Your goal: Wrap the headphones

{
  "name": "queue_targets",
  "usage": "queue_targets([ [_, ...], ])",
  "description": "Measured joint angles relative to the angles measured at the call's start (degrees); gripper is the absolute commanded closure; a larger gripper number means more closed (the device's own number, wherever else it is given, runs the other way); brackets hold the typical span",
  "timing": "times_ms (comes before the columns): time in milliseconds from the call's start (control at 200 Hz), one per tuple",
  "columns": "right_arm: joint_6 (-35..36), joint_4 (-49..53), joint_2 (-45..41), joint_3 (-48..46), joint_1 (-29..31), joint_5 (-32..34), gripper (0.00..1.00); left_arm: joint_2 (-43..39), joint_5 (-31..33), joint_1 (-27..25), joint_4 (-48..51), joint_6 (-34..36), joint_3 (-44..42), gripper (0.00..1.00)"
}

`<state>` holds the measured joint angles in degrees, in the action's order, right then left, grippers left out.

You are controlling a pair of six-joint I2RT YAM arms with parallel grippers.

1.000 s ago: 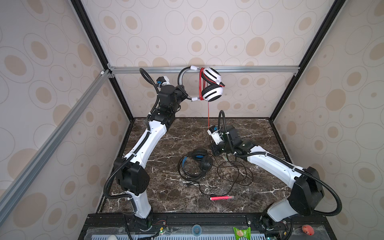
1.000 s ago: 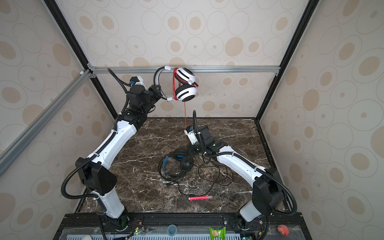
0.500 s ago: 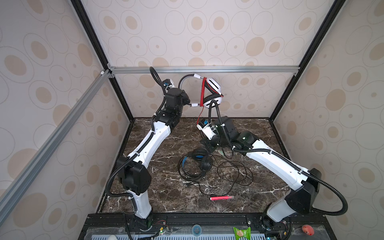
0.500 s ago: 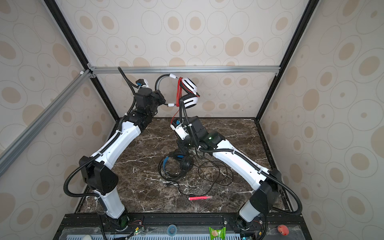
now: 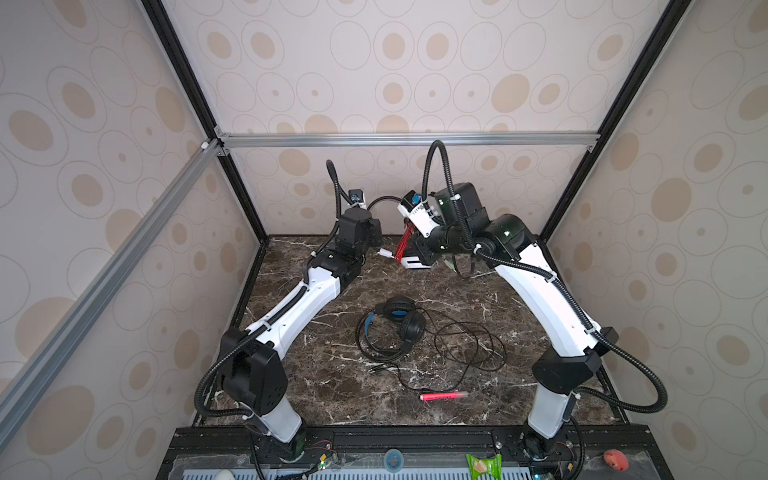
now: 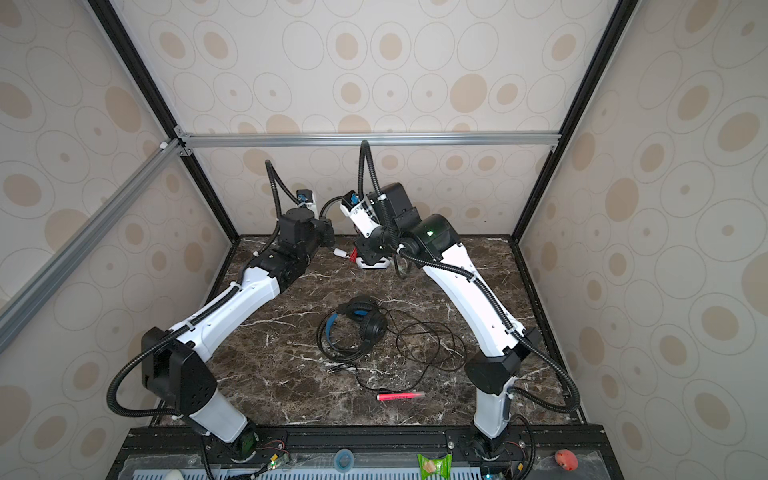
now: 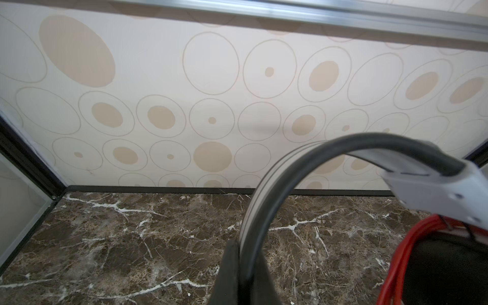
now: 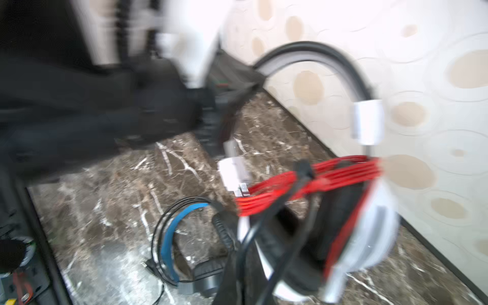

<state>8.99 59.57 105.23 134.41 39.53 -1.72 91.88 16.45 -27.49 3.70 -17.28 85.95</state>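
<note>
The red cord (image 8: 345, 177) is wound around the white headphones, so the robot's right gripper should keep drawing the dark strand (image 8: 277, 203) clear of the cups and let it go there.
The white headphones (image 5: 412, 262) hang low over the back of the marble table, in both top views (image 6: 372, 262). My left gripper (image 7: 244, 245) is shut on their grey band (image 7: 266, 184). Their red cord (image 8: 330, 174) lies wound in several turns across the cups (image 8: 369, 237). My right gripper (image 8: 239, 253) is right against the cups, shut on a thin dark strand of that cord; this view is blurred. The black headphones (image 5: 399, 324) with a blue-lined band (image 8: 171, 237) lie mid-table, their black cord (image 5: 469, 349) loose in loops.
A pink-red pen (image 5: 442, 395) lies near the table's front edge, beside the end of the black cord. An aluminium rail (image 5: 407, 139) crosses the back wall above both arms. Patterned walls close in the table on three sides.
The left arm has come down from rail height with the white headphones to just above the table's back. The right gripper rose to the cups, and the hanging red cord is now wound.
</note>
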Motion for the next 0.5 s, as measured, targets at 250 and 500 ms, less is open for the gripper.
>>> queue_targets([
  [250,0.5,2.3,0.0,2.2,-6.6,1.7,1.0,-5.1,-9.9,0.3,-2.1,1.6,-3.3,1.0],
  [500,0.5,2.9,0.0,2.3,-11.0,1.2,1.0,-6.8,-20.3,0.5,-3.0,0.3,-8.8,1.0],
])
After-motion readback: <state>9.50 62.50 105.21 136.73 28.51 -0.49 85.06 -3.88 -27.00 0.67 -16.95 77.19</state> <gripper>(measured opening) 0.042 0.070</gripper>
